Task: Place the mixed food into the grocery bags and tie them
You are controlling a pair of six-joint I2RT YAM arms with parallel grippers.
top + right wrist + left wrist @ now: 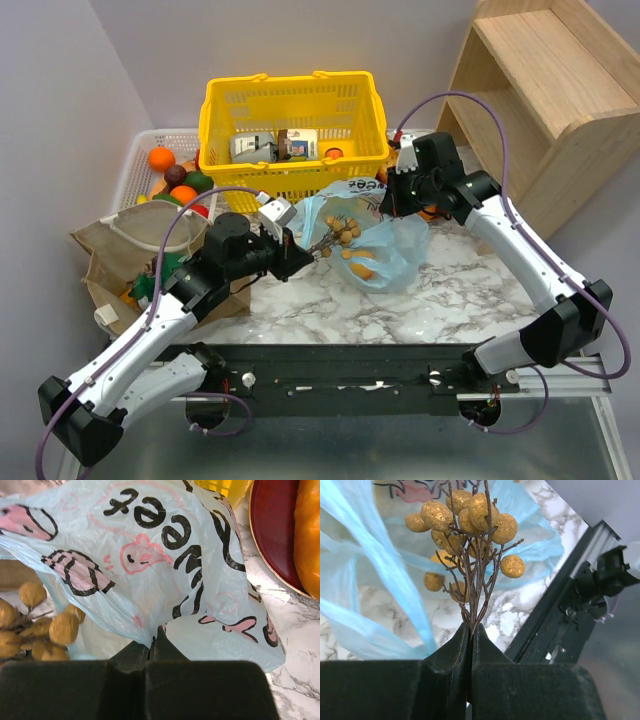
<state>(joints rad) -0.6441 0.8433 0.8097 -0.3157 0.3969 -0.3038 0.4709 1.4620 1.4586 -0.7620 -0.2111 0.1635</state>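
Note:
My left gripper should push the fruit deeper toward the orange item (361,270) while my right gripper holds the bag's rim, because the fruit's brown stems (321,246) stick out of the bag's opening.
The light-blue bag (395,250) with pink cartoon print lies open on the marble table. My left gripper (300,255) is shut on the brown stems of a bunch of golden-brown fruit (340,232) and holds it at the bag's mouth. In the left wrist view the gripper (471,630) pinches the stems, with the fruit (470,515) over the bag (385,580). My right gripper (395,205) is shut on the bag's far rim and lifts it; this shows in the right wrist view (157,637), below the printed plastic (165,555). An orange item (362,268) lies inside the bag.
A tan bag (120,250) with white handles lies at the left. A white tray (135,165) behind it holds oranges (160,158) and other fruit. A yellow basket (290,110) with cartons (255,148) stands at the back. A wooden shelf (540,80) is at the right. A red plate (272,540) holds a bread loaf (307,535).

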